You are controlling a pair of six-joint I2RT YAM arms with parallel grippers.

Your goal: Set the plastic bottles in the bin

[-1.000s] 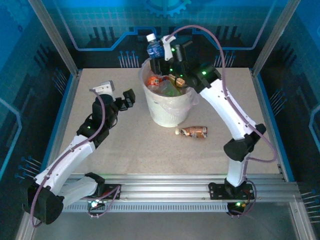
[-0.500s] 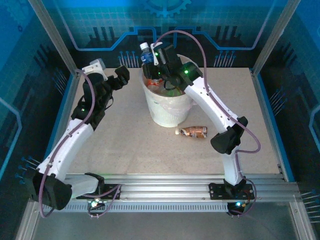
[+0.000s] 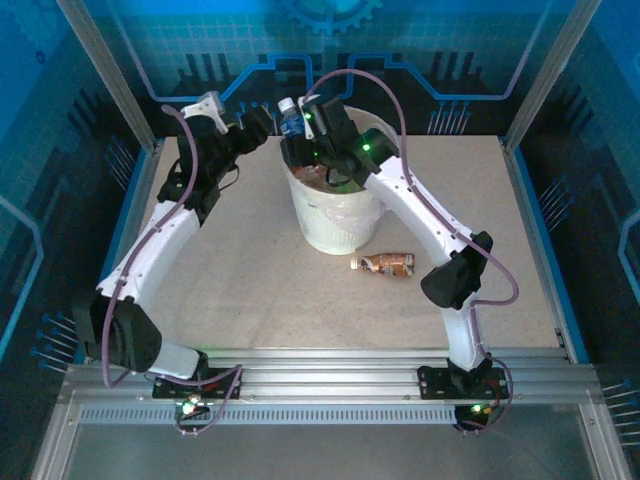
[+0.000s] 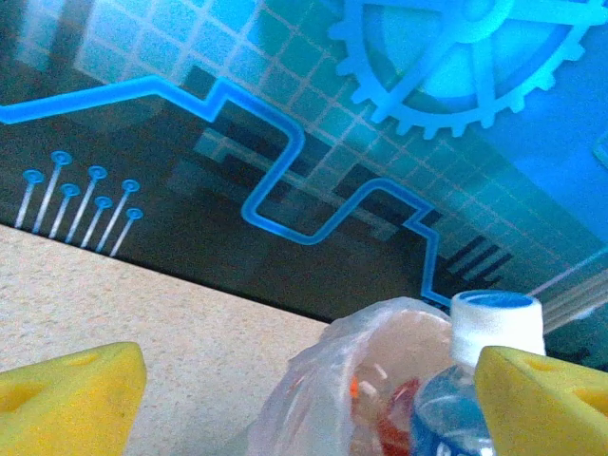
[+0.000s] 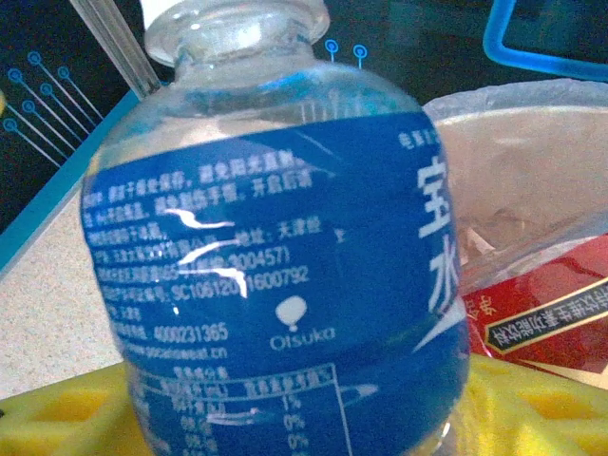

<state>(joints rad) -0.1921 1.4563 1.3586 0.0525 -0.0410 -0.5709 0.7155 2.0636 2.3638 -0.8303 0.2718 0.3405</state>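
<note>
The robot's right gripper should pull the bottle inward and lower it into the bin's opening [image 3: 314, 179] before letting go, because the blue-labelled bottle's white cap [image 3: 286, 104] leans out past the bin's rim.
A clear bottle with a blue label and white cap [image 3: 291, 118] hangs tilted over the far-left rim of the bin [image 3: 335, 215], my right gripper [image 3: 305, 140] shut on it. In the right wrist view this bottle [image 5: 285, 247] stands between the yellow fingers [image 5: 66, 408]. Inside the lined bin lie several bottles, one red-labelled [image 5: 551, 318]. A brown-labelled bottle [image 3: 386, 263] lies on the table just right of the bin's base. My left gripper [image 3: 252, 125] is open, raised just left of the bin. Its yellow fingertips [image 4: 66, 399] frame the liner [image 4: 351, 380] and the bottle's cap [image 4: 494, 323].
The beige table [image 3: 250, 270] is walled by blue panels at the back and sides, with metal posts [image 3: 110, 80] at the corners. Both arms reach over the far middle of the table, close together at the bin's far-left rim.
My left arm has risen and swung far and rightwards towards the bin. My right gripper has carried the blue-labelled bottle leftwards to the bin's far-left rim.
</note>
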